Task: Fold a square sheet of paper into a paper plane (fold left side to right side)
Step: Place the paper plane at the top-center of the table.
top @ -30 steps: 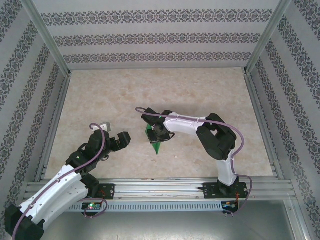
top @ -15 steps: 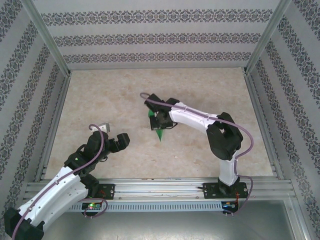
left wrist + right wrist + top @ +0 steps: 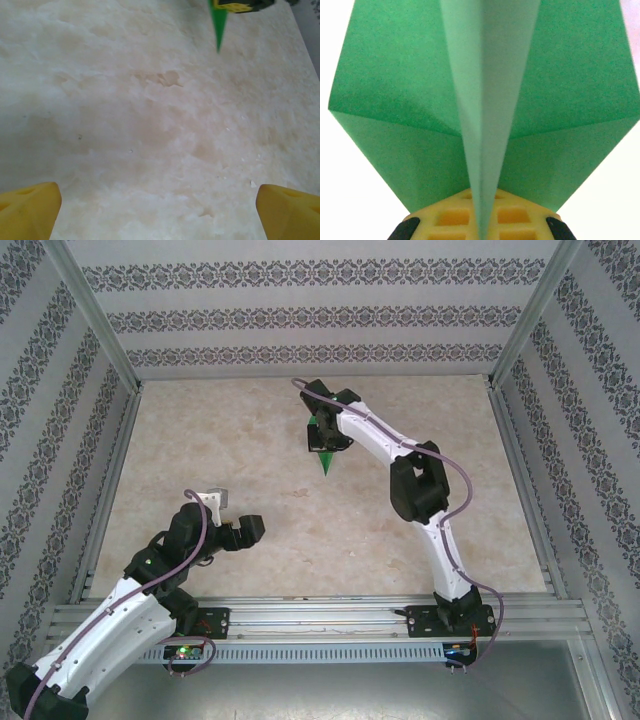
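I have the paper plane's central fold (image 3: pixel 482 120) in my right gripper with both wings spread evenly, so I should keep lowering the plane until it touches the table top (image 3: pixel 327 480).
The square sheet of paper stands folded as a slim bright green paper plane (image 3: pixel 324 457), held off the table in the far middle with its point toward the near edge. My right gripper (image 3: pixel 326 435) is shut on its central fold. In the right wrist view the plane (image 3: pixel 420 100) spreads its two wing flaps, and the crease runs down between the yellow fingers (image 3: pixel 452 218) of the right gripper (image 3: pixel 481 222). My left gripper (image 3: pixel 233 516) hovers open at the near left with nothing in it. Its wrist view has the plane's tip (image 3: pixel 218 27) at the top edge, far from the left gripper (image 3: pixel 159 215).
The beige marbled table top (image 3: pixel 250 430) is ringed by an aluminium frame and patterned walls (image 3: pixel 300 315). The right arm's elbow (image 3: pixel 418 488) rises over the right half of the table. The metal rail (image 3: pixel 330 615) with both arm bases runs along the near edge.
My right arm has stretched toward the back of the table, carrying the paper plane up and away. The left arm has shifted slightly toward the near edge, still open.
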{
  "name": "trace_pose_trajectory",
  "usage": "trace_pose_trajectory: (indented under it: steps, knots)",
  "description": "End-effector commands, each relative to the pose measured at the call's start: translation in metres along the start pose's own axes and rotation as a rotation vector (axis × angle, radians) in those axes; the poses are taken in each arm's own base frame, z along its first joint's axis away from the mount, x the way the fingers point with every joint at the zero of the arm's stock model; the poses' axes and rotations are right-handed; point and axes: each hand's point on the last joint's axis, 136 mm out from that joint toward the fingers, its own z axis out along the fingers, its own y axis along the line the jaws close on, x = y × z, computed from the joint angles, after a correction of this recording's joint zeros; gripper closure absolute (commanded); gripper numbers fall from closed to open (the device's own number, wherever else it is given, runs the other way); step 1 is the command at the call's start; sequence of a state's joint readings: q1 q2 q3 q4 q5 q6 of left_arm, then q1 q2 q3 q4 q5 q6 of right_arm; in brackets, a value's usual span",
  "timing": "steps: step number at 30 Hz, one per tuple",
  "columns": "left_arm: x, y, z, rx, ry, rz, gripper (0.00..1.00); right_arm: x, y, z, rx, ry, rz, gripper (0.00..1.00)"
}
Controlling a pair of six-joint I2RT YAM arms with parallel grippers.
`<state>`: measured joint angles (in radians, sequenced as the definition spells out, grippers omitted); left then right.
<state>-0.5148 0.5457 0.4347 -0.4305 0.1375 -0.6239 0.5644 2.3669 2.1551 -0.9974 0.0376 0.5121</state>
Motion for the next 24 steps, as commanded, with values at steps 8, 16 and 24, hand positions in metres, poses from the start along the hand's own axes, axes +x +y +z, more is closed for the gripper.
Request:
trace_pose_trajectory:
  steps: [8, 16, 24]
  knots:
    - [-0.01, -0.009, -0.008, 0.02, -0.004, 0.069, 0.0, -0.001, -0.012, 0.028, 0.047, 0.101, -0.006, 1.0]
    - [-0.008, -0.006, -0.002, 0.004, 0.014, 0.068, 0.0, 0.001, -0.021, 0.044, 0.051, 0.135, 0.012, 0.99]
    - [-0.008, -0.005, 0.0, -0.007, 0.024, 0.069, 0.0, 0.004, -0.025, 0.054, 0.052, 0.156, 0.014, 0.98]
